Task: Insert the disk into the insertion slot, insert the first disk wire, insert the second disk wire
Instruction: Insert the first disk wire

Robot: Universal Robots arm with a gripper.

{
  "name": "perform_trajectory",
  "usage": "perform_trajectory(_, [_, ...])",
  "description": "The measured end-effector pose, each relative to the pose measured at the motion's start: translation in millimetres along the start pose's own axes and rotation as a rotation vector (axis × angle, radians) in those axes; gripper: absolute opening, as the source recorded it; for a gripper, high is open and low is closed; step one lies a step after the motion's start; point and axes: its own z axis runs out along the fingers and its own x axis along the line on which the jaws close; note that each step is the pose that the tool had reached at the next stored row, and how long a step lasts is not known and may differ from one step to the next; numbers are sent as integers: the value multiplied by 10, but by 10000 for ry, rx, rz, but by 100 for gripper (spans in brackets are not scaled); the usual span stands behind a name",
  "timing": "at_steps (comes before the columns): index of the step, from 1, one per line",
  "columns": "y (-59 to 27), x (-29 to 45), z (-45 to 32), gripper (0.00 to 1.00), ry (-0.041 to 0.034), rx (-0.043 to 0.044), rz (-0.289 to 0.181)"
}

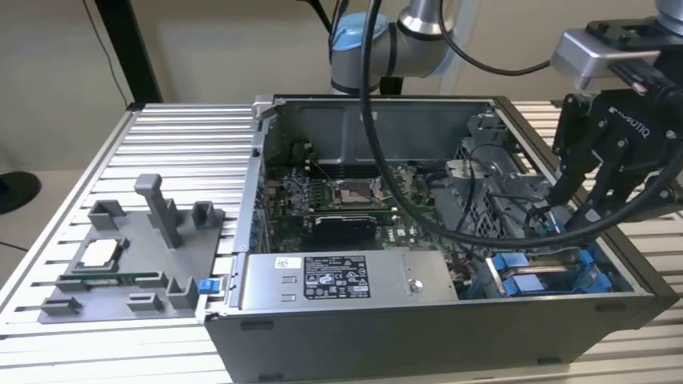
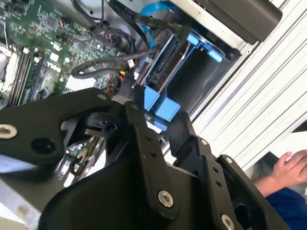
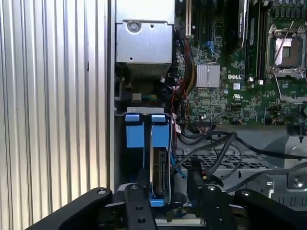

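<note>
The dark disk wire bends slackly beside the bay. It will curve into a loop when I bring the wire's end to the disk.
The disk stands on edge in its blue carrier, seated in the insertion slot of the open computer case, next to an empty bay. My gripper hangs over the disk's near end, open. One finger rests close against the carrier and the other stands a little apart from it. In the second wrist view the carrier's blue tab sits between my fingers. In the exterior view my gripper reaches into the case's right corner above the blue rails. Loose black wires and a blue cable lie beside the bay.
A silver power supply box fills the case's front. The green motherboard lies behind it. A grey fixture tray with upright posts sits at the exterior view's left on the ribbed table. A person's hand rests outside the case.
</note>
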Motion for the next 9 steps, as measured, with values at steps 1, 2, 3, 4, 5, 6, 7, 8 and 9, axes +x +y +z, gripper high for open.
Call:
perform_trajectory(1, [2,-41,8,0,-2,56,-7])
perform_trajectory(2, [4,-86,14,0,0,110,-13])
perform_trajectory(3, [6,-129,23,0,-2,160,-17])
perform_trajectory(4, [10,-164,31,0,-3,207,-23])
perform_trajectory(5, [18,-178,39,0,-2,271,-35])
perform_trajectory(6, [30,-182,47,0,-10,347,-45])
perform_trajectory(7, [44,-182,47,0,-27,438,-54])
perform_trajectory(8, [64,-182,47,0,-48,490,-61])
perform_trajectory(9, [91,-184,48,0,-52,517,-64])
